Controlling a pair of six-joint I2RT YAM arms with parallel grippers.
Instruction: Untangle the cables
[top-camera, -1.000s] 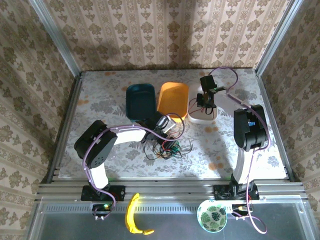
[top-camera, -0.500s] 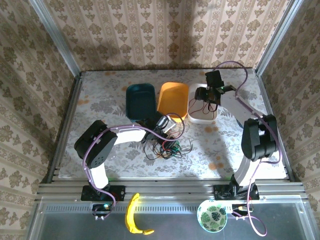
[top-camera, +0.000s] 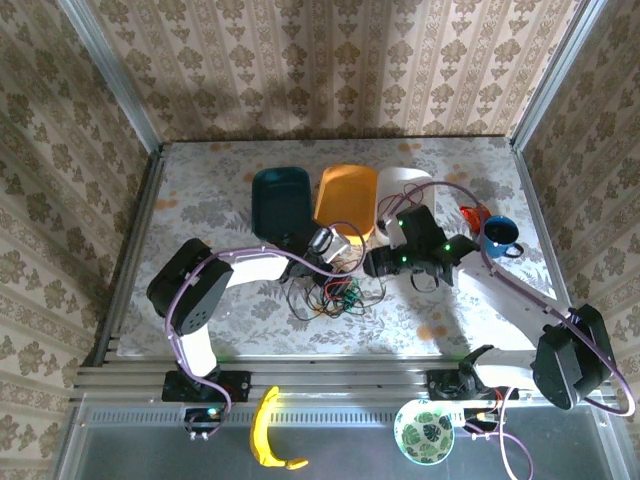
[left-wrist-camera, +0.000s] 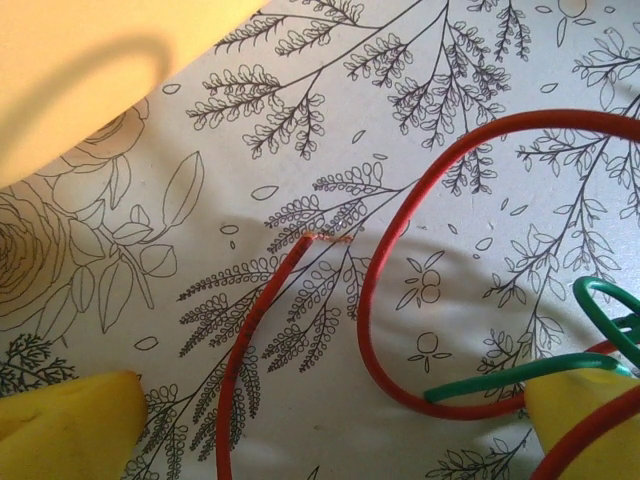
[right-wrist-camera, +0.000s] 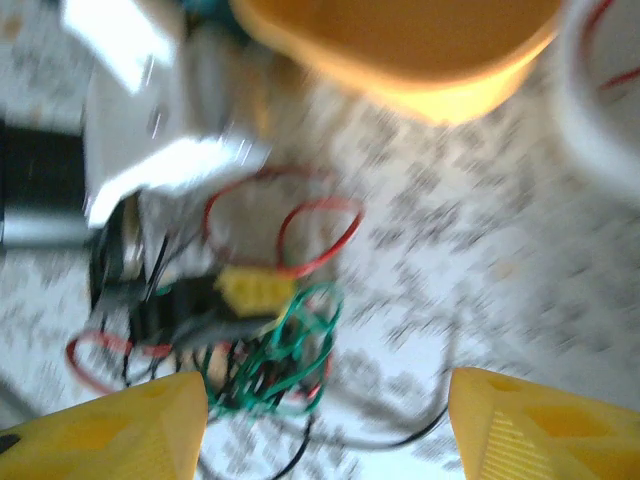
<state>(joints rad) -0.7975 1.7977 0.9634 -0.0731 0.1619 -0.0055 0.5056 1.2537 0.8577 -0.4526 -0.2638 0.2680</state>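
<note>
The red cable (right-wrist-camera: 74, 352) will slide out and leave the others behind when I pull, because red loops (right-wrist-camera: 358, 214) lie loose outside the green cables.
The cables (top-camera: 335, 296) are a tangle of thin red, green and black wires lying on the flowered table just left of centre. My left gripper (top-camera: 338, 270) hovers over the tangle's upper edge. In the left wrist view it (left-wrist-camera: 325, 430) is open, with red cable loops (left-wrist-camera: 368, 300) lying on the table between the yellow fingertips (left-wrist-camera: 60, 425). A green cable (left-wrist-camera: 500, 375) runs up against the right tip. My right gripper (top-camera: 368, 265) sits just right of the tangle. It (right-wrist-camera: 325, 430) is open and empty, with the blurred cables (right-wrist-camera: 270, 345) ahead to its left.
Three bins stand side by side behind the tangle: teal (top-camera: 283, 200), orange (top-camera: 345, 195) and white (top-camera: 400, 188). A blue mug (top-camera: 498, 236) stands at the right with a small red thing (top-camera: 470, 213) beside it. A banana (top-camera: 268, 435) and a patterned bowl (top-camera: 424, 431) lie on the near ledge.
My right arm has swung from over the white bin at the back down to the right of the tangle, and its jaws have opened. The left arm has stayed put.
</note>
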